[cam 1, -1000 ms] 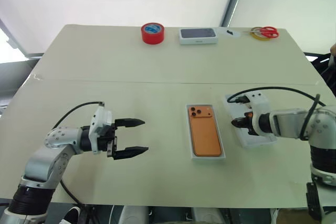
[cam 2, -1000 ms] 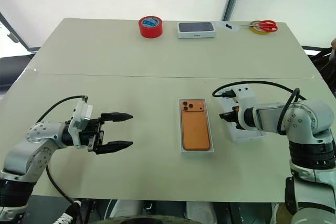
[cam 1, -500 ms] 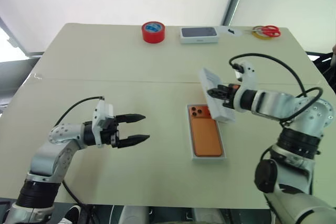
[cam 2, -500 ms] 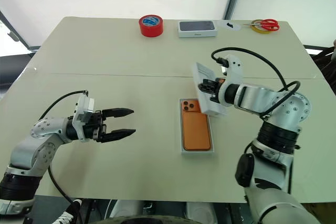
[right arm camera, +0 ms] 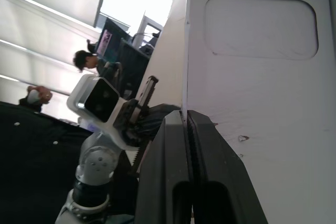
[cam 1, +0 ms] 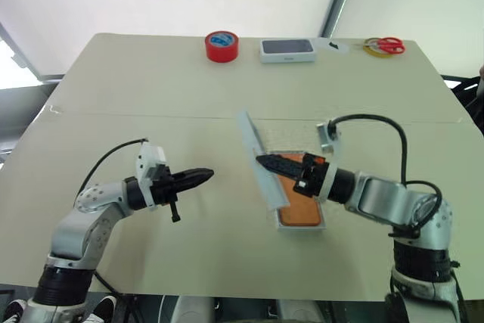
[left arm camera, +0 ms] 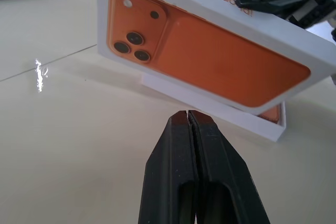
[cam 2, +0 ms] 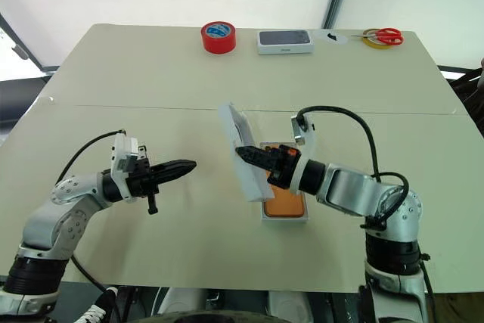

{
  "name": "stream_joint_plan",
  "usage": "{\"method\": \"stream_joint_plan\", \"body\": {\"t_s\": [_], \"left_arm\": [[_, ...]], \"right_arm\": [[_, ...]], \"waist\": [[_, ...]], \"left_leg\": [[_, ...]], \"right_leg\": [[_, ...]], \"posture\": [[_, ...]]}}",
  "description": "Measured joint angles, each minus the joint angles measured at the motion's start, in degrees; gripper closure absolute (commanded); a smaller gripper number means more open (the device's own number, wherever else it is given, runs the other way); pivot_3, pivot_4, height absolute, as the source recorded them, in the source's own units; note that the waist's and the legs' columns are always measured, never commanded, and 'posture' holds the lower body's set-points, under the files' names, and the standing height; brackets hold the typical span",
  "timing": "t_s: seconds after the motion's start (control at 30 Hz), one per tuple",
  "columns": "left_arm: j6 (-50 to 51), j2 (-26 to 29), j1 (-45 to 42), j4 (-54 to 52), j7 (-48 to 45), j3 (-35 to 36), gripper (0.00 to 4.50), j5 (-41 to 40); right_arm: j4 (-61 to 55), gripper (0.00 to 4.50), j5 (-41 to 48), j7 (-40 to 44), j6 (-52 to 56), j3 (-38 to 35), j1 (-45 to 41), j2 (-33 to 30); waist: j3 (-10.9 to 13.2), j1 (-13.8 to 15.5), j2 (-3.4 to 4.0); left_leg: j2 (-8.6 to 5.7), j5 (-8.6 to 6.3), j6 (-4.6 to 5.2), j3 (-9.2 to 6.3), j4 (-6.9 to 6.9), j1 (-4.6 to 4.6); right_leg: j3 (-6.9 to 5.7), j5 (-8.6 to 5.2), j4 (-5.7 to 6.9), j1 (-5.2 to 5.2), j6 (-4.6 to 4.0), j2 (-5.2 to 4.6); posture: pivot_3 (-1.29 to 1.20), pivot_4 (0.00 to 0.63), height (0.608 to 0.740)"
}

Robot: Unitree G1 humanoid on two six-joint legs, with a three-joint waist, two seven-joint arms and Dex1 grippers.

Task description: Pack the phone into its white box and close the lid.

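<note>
The lid (cam 2: 239, 135) sits at a slant past the side of the white box, so my right gripper should put it down and open. Then both grippers should gently push its long sides (cam 2: 239, 169) square.
The orange phone (cam 1: 300, 214) lies in the white box (cam 2: 284, 218) near the table's front middle. My right gripper (cam 1: 261, 160) is shut on the lid (cam 1: 274, 189), which stands tilted on its edge over the box's left side and hides part of the phone. The lid's outer face with the orange phone picture (left arm camera: 210, 51) faces my left gripper, and its white inner side (right arm camera: 262, 103) faces the right wrist. To the lid's left my left gripper (cam 1: 210, 174) is shut with nothing in it, pointing level at the lid with a gap between them.
Along the table's far edge stand a red tape roll (cam 1: 221, 46), a closed white box with a dark top (cam 1: 286, 50), and red scissors on a yellow tape ring (cam 1: 386, 45). A seam crosses the table (cam 1: 151, 117) behind both grippers.
My right gripper carried the lid leftward from the table right of the box and rolled it up onto its edge over the box. My left gripper closed from wide open.
</note>
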Motion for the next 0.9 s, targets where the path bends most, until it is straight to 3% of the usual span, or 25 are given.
{"method": "stream_joint_plan", "body": {"t_s": [0.03, 0.2, 0.4, 0.57, 0.73, 0.83, 0.9], "left_arm": [[0.01, -0.42, -0.11, -0.22, 0.40, -0.20, 4.44, 0.02], [0.21, -3.42, -0.66, -0.55, 2.48, -2.26, 4.44, 0.12], [0.78, -7.59, -1.37, -1.54, 6.23, -5.79, 4.44, 1.66], [0.29, -10.67, -1.99, -0.48, 8.47, -8.81, 4.44, 5.09], [-0.94, -13.38, -2.07, 3.17, 8.80, -11.73, 4.44, 7.77], [-1.60, -15.36, -3.12, 6.03, 8.87, -13.16, 4.50, 8.90], [-1.59, -16.95, -4.40, 7.38, 9.06, -13.62, 4.50, 9.27]], "right_arm": [[-0.95, 4.50, 0.09, 1.14, -2.36, 0.89, 1.32, 2.13], [-3.74, 4.50, 0.14, 3.57, -6.97, 4.62, 4.15, 0.73], [-4.00, 4.50, 0.43, 3.10, -7.66, 8.54, 8.36, -5.32], [-1.55, 4.50, 0.97, 4.15, -6.37, 8.13, 8.73, -9.39], [1.98, 4.50, 1.25, 2.87, -5.68, 6.65, 6.37, -7.36], [3.06, 3.68, 1.27, 2.74, -4.56, 5.68, 6.27, -7.35], [4.31, 2.67, 1.22, 2.30, -4.24, 5.08, 6.53, -7.36]], "waist": [[0.00, -0.01, 0.00], [0.01, 0.27, 0.02], [0.00, 0.32, 0.02], [-0.02, 0.22, 0.03], [-0.02, 0.55, 0.02], [-0.02, 0.80, 0.02], [-0.02, 1.06, 0.02]], "left_leg": [[0.02, 0.00, 0.00, -0.01, 0.00, -0.01], [0.00, -0.01, 0.02, -0.02, 0.07, -0.01], [-0.01, -0.01, 0.02, -0.03, 0.11, -0.02], [0.00, -0.03, 0.05, -0.03, 0.15, 0.06], [-0.01, -0.04, 0.06, -0.03, 0.18, 0.04], [-0.02, -0.05, 0.08, -0.04, 0.21, 0.04], [-0.02, -0.05, 0.08, -0.03, 0.23, 0.03]], "right_leg": [[0.00, 0.00, 0.00, -0.01, 0.00, 0.02], [0.00, 0.00, -0.01, 0.04, 0.00, 0.01], [0.00, 0.00, -0.01, 0.07, 0.00, 0.00], [0.00, 0.00, -0.02, 0.14, 0.00, 0.03], [-0.01, 0.00, -0.02, 0.16, 0.01, 0.02], [-0.01, 0.00, -0.02, 0.19, 0.01, 0.01], [-0.01, 0.01, -0.02, 0.18, 0.02, 0.01]], "posture": [[0.00, 0.150, 0.740], [0.00, 0.150, 0.740], [0.00, 0.150, 0.740], [0.00, 0.150, 0.740], [0.00, 0.150, 0.740], [0.00, 0.150, 0.740], [0.00, 0.150, 0.740]]}}
